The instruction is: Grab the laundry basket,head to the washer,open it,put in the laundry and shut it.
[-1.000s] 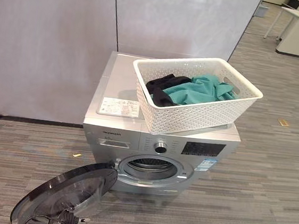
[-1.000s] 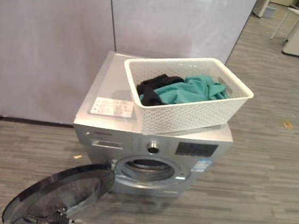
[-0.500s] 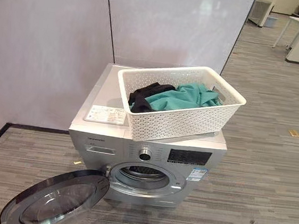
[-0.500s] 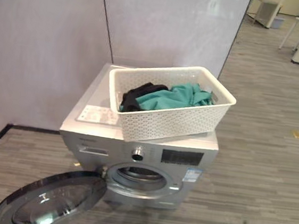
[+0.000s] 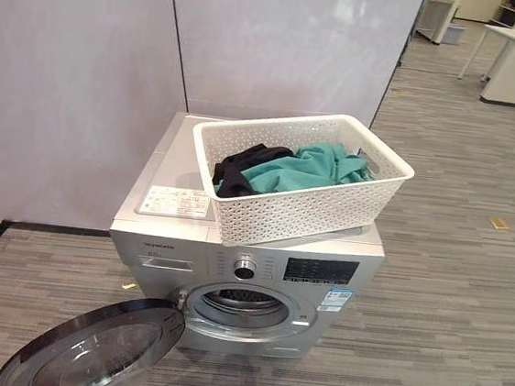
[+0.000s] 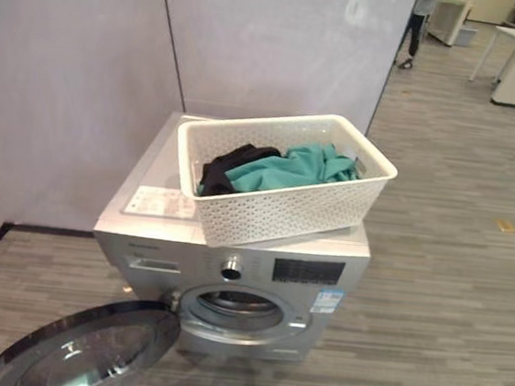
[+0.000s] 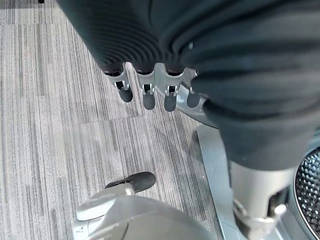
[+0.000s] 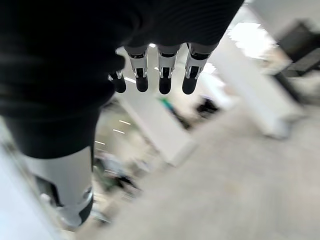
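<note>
The teal cloth point(image 5: 311, 167) has its loose folds lying on top of the black cloth, so the teal cloth will come out by itself when the robot lifts it.
A white woven laundry basket point(image 5: 304, 209) stands askew on top of the silver front-loading washer point(image 5: 170, 239). In the basket lie a teal cloth point(image 5: 308, 166) and a black cloth point(image 5: 240, 165). The washer's round door point(image 5: 93, 355) is swung wide open to the lower left, and the drum opening point(image 5: 244, 302) is bare. My left hand point(image 7: 148, 97) hangs open over the floor beside the washer's front, holding nothing. My right hand point(image 8: 164, 75) is open too, fingers relaxed, away from the washer.
Grey partition walls point(image 5: 77, 73) stand right behind the washer. Striped grey carpet point(image 5: 449, 296) spreads to the right and front. A white table point(image 5: 493, 38) and a person point(image 6: 416, 21) are far off at the back right.
The camera has shifted, so the washer sits more to the left and lower. Both hands, seen at the eye views' bottom edge earlier, have left those views. Basket and door have not moved.
</note>
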Controlling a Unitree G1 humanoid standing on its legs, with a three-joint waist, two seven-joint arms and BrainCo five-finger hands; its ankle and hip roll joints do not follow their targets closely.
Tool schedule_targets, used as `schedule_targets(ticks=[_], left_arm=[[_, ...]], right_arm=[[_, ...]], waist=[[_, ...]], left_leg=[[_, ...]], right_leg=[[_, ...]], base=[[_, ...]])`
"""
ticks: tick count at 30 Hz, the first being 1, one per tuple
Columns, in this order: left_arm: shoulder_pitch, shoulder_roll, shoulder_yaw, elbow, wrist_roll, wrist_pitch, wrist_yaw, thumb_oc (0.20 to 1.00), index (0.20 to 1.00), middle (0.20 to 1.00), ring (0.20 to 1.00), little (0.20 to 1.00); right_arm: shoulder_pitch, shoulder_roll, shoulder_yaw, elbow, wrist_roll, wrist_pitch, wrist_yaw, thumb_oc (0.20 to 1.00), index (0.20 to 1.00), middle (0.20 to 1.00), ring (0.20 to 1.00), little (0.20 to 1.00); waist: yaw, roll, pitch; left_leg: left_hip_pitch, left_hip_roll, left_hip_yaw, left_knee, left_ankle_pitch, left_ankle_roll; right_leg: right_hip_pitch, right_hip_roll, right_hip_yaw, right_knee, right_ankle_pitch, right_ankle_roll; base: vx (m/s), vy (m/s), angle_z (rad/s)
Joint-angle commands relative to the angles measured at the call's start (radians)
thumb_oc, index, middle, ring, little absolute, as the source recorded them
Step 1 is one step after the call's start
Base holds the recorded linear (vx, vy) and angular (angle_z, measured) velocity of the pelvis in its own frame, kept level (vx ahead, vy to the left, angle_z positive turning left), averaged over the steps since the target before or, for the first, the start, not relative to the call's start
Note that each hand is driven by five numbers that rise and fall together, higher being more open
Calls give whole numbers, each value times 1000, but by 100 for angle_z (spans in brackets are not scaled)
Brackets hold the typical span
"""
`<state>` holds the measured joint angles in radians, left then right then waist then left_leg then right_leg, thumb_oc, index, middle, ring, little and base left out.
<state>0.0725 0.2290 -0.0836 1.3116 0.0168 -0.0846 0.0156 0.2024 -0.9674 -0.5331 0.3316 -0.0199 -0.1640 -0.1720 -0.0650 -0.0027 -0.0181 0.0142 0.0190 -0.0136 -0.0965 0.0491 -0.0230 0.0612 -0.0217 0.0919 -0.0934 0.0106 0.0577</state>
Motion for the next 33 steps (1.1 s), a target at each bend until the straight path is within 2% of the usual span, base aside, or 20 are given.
schedule_targets(ticks=[1, 3, 5, 7, 8, 9, 10, 13, 14, 17, 18, 20, 21, 22, 23, 24, 25, 27, 33], left_arm=[[-62, 39, 14, 73, -7, -20, -4, 1000, 1000, 1000, 1000, 1000], [-53, 41, 12, 75, -7, -21, -6, 1000, 1000, 1000, 1000, 1000], [-41, 46, -10, 75, -8, -22, -9, 1000, 1000, 1000, 1000, 1000], [-28, 59, -34, 75, 6, -23, -21, 1000, 1000, 1000, 1000, 1000], [-27, 57, -30, 74, 6, -23, -21, 1000, 1000, 1000, 1000, 1000], [-17, 69, -61, 78, 7, -23, -30, 1000, 1000, 1000, 1000, 1000], [-16, 67, -54, 78, 6, -23, -30, 1000, 1000, 1000, 1000, 1000], [-4, 74, -74, 79, -7, -21, -40, 1000, 1000, 1000, 1000, 1000], [0, 79, -84, 78, -15, -19, -43, 1000, 1000, 1000, 1000, 1000], [4, 84, -86, 78, -22, -16, -46, 1000, 1000, 1000, 1000, 1000], [5, 83, -85, 77, -27, -17, -46, 1000, 1000, 1000, 1000, 1000], [0, 89, -118, 68, -50, -17, -60, 1000, 1000, 1000, 1000, 1000], [-1, 92, -127, 67, -56, -13, -69, 1000, 1000, 1000, 1000, 1000], [-1, 85, -124, 67, -56, -13, -69, 1000, 1000, 1000, 1000, 1000], [-1, 81, -132, 63, -65, -9, -78, 1000, 1000, 1000, 1000, 1000], [-1, 79, -131, 63, -65, -8, -78, 1000, 1000, 1000, 1000, 1000], [-3, 75, -138, 57, -79, -4, -88, 1000, 1000, 1000, 1000, 1000], [-7, 72, -140, 51, -99, -3, -91, 1000, 1000, 1000, 1000, 1000], [-21, 64, -135, 45, -120, 1, -89, 1000, 1000, 1000, 1000, 1000]], right_arm=[[-73, -79, -28, -60, -26, -99, -44, 1000, 1000, 1000, 1000, 1000], [-124, -115, -10, -159, -17, -126, -20, 1000, 1000, 1000, 1000, 1000], [-195, -147, 42, -154, 46, -145, 8, 1000, 1000, 1000, 1000, 1000], [-282, -228, 143, -129, -3, -118, 31, 1000, 1000, 1000, 1000, 1000], [-296, -230, 157, -123, -3, -119, 30, 1000, 1000, 1000, 1000, 1000], [-423, -289, 302, -78, -7, -102, 70, 1000, 1000, 1000, 1000, 1000], [-450, -291, 327, -68, -6, -104, 69, 1000, 1000, 1000, 1000, 1000], [-615, -326, 501, 29, -3, -82, 97, 1000, 1000, 1000, 1000, 1000], [-740, -354, 634, 98, -19, -68, 110, 1000, 1000, 1000, 1000, 1000], [-890, -378, 780, 133, -30, -49, 134, 1000, 1000, 1000, 1000, 1000], [-965, -385, 861, 167, -31, -47, 149, 1000, 1000, 1000, 1000, 1000], [-1210, -364, 1162, 377, -24, -17, 236, 1000, 1000, 1000, 1000, 1000], [-1305, -362, 1264, 414, -29, -6, 273, 1000, 1000, 1000, 1000, 1000], [-1332, -359, 1290, 421, -27, -7, 274, 1000, 1000, 1000, 1000, 1000], [-1403, -346, 1390, 443, -25, 5, 322, 1000, 1000, 1000, 1000, 1000], [-1413, -345, 1400, 445, -23, 5, 322, 1000, 1000, 1000, 1000, 1000], [-1462, -332, 1477, 453, -18, 21, 378, 1000, 1000, 1000, 1000, 1000], [-1513, -328, 1532, 443, -16, 32, 403, 1000, 1000, 1000, 1000, 1000], [-1544, -326, 1594, 353, -16, 41, 452, 1000, 1000, 1000, 1000, 1000]], waist=[[66, -58, -29], [84, -72, -31], [106, -88, -29], [131, -107, -28], [128, -106, -28], [165, -129, -22], [159, -128, -23], [189, -145, -19], [202, -152, -15], [209, -157, -15], [210, -157, -14], [231, -169, -11], [234, -173, -12], [230, -167, -11], [232, -167, -13], [231, -164, -13], [234, -165, -15], [231, -164, -18], [226, -160, -19]], left_leg=[[-4, -24, -60, 9, -79, 7], [-8, -25, -66, 9, -78, 8], [-12, -28, -73, 9, -76, 8], [-20, -29, -79, 9, -74, 7], [-19, -30, -78, 9, -74, 7], [-27, -34, -85, 9, -73, 8], [-26, -34, -84, 9, -73, 8], [-34, -40, -94, 9, -71, 10], [-38, -45, -99, 9, -71, 12], [-42, -49, -100, 9, -71, 14], [-42, -50, -99, 9, -71, 14], [-56, -57, -111, 9, -67, 14], [-59, -58, -111, 9, -67, 14], [-58, -58, -111, 9, -67, 14], [-58, -59, -110, 9, -68, 15], [-58, -59, -110, 9, -68, 15], [-57, -62, -108, 9, -70, 17], [-60, -63, -107, 9, -71, 17], [-62, -64, -103, 9, -75, 20]], right_leg=[[0, -30, 31, 19, -52, 75], [0, -34, 26, 16, -49, 77], [0, -37, 18, 15, -46, 80], [-4, -42, 7, 15, -41, 84], [-4, -42, 8, 15, -41, 84], [-7, -49, -3, 16, -35, 88], [-7, -49, -3, 16, -35, 89], [-9, -55, -15, 18, -32, 92], [-11, -60, -20, 19, -29, 96], [-12, -65, -24, 18, -24, 100], [-13, -68, -25, 18, -23, 101], [-17, -75, -35, 16, -18, 103], [-18, -78, -37, 14, -14, 105], [-18, -78, -36, 14, -14, 105], [-18, -81, -36, 11, -10, 107], [-18, -81, -36, 11, -10, 107], [-17, -84, -36, 9, -7, 109], [-19, -87, -35, 8, -4, 112], [-25, -90, -30, 7, -1, 115]], base=[[49, 30, -1], [29, 29, 2], [9, 29, 6], [7, 13, 7], [11, 37, 15], [7, 35, 27], [10, 45, 21], [22, 45, 16], [27, 59, 18], [14, 35, 14], [23, 56, 4], [23, 58, 7], [12, 29, 13], [32, 30, 15], [24, 22, 18], [53, 45, 12], [36, 34, 7], [31, 38, -3], [11, 22, -9]])
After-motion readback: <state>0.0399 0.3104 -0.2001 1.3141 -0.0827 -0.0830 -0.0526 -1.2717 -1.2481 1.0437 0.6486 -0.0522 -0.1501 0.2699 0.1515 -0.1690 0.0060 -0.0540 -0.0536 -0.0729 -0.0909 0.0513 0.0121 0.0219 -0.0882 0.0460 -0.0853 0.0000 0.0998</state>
